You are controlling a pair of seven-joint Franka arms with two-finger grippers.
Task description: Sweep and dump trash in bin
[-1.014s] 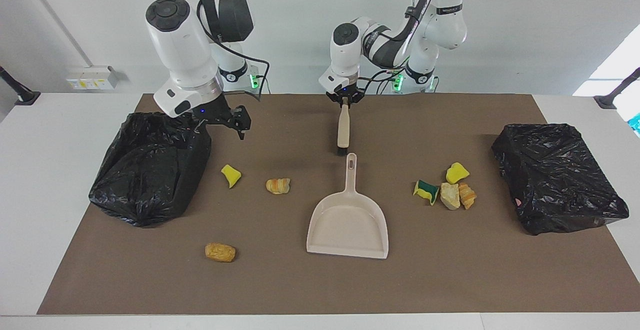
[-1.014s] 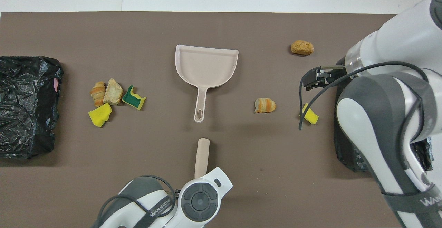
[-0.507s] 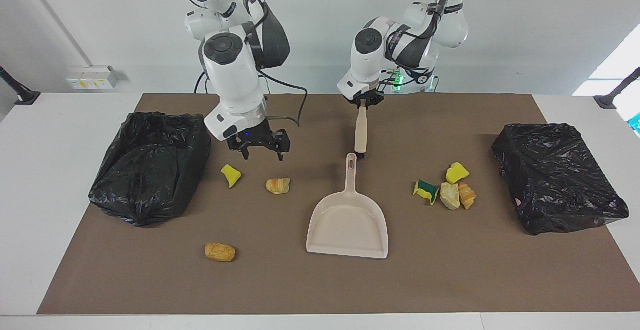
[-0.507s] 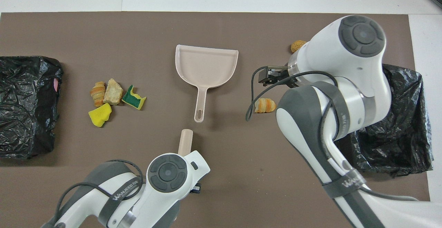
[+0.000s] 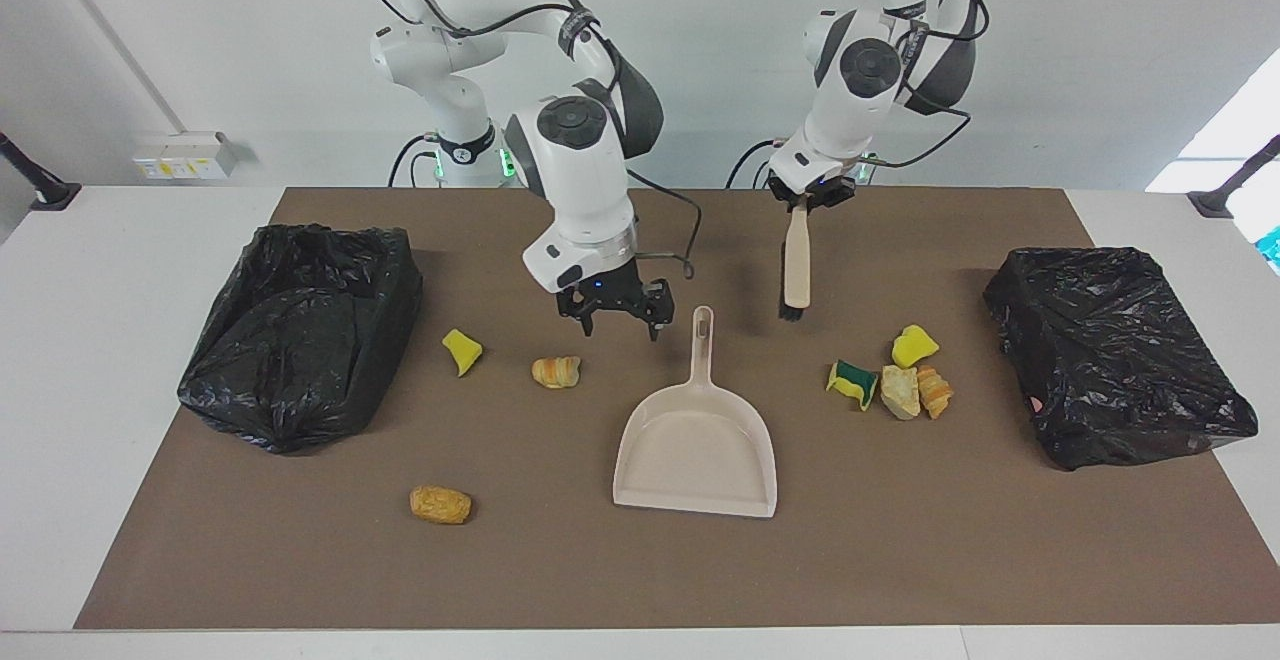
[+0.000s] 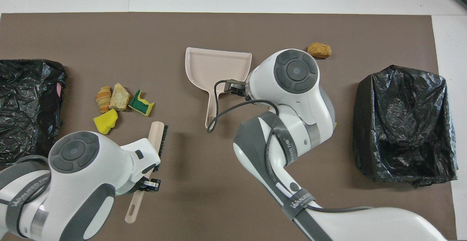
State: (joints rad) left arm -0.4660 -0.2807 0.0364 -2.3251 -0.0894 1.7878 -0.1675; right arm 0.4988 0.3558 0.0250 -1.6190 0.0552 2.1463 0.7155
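Note:
The dustpan's opening (image 5: 696, 506) is aimed past the group of trash. My right gripper should take hold of the dustpan's handle (image 5: 702, 346) and turn the dustpan's opening to the trash before my brush sweeps.
My left gripper (image 5: 812, 196) is shut on the handle of the beige black-bristled brush (image 5: 796, 262), which hangs bristles down over the mat beside the trash cluster (image 5: 900, 380). That cluster holds a yellow sponge bit (image 6: 105, 121), a green-yellow sponge bit (image 6: 141, 103), a tan chunk (image 6: 119, 96) and an orange lump (image 6: 103, 98). My right gripper (image 5: 622, 324) is open and empty, low over the mat beside the handle of the beige dustpan (image 5: 697, 440). A yellow sponge bit (image 5: 461, 350), a bread-like lump (image 5: 556, 371) and a brown lump (image 5: 440, 504) lie toward the right arm's end.
An open black-bagged bin (image 5: 300, 330) stands at the right arm's end of the brown mat (image 5: 900, 550). A second black-bagged bin (image 5: 1115, 355) stands at the left arm's end. In the overhead view my right arm hides two scraps.
My right gripper has swung from near the bin at its end to beside the dustpan handle. My left gripper has carried the brush toward the trash cluster at the left arm's end.

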